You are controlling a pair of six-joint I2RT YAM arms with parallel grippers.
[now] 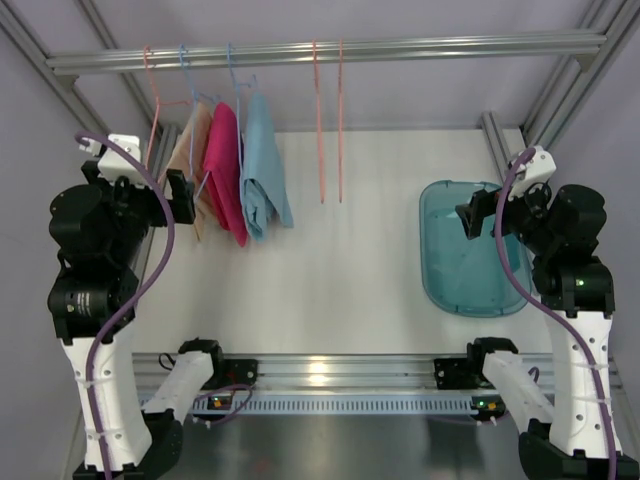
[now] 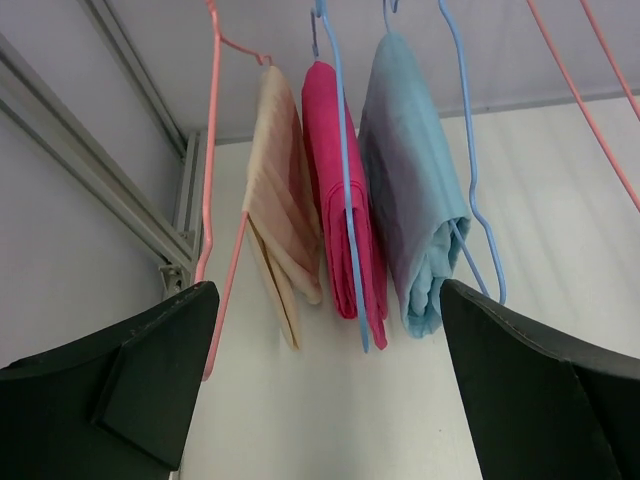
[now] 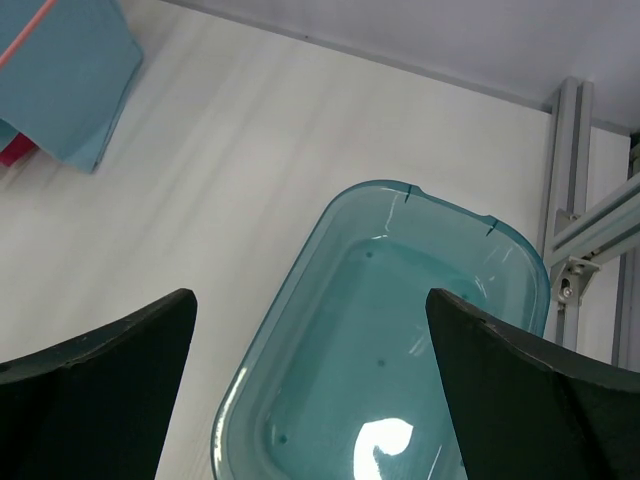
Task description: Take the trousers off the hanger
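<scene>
The blue hanger's front wire (image 2: pixel 467 120) is clear of the light blue trousers. My left gripper keeps going toward that wire (image 1: pixel 237 108) until its fingers close around it.
Three folded pairs of trousers hang on hangers from the top rail (image 1: pixel 330 50): beige (image 1: pixel 190 160), magenta-pink (image 1: pixel 225 170) and light blue (image 1: pixel 265 165). In the left wrist view the beige (image 2: pixel 280 190), magenta (image 2: pixel 322 170) and light blue (image 2: pixel 415 190) pairs hang ahead and above, on a pink hanger (image 2: pixel 210 180) and blue hangers (image 2: pixel 345 200). My left gripper (image 1: pixel 180 195) is open and empty, just left of and below the beige pair (image 2: pixel 328 300). My right gripper (image 1: pixel 470 215) is open and empty over the tub (image 3: pixel 310 300).
A teal plastic tub (image 1: pixel 470 250) sits at the right of the white table, empty (image 3: pixel 300 250). Two empty pink hangers (image 1: pixel 330 120) hang mid-rail. Aluminium frame posts (image 1: pixel 500 130) stand at both sides. The light blue cloth's corner (image 3: pixel 70 80) shows in the right wrist view.
</scene>
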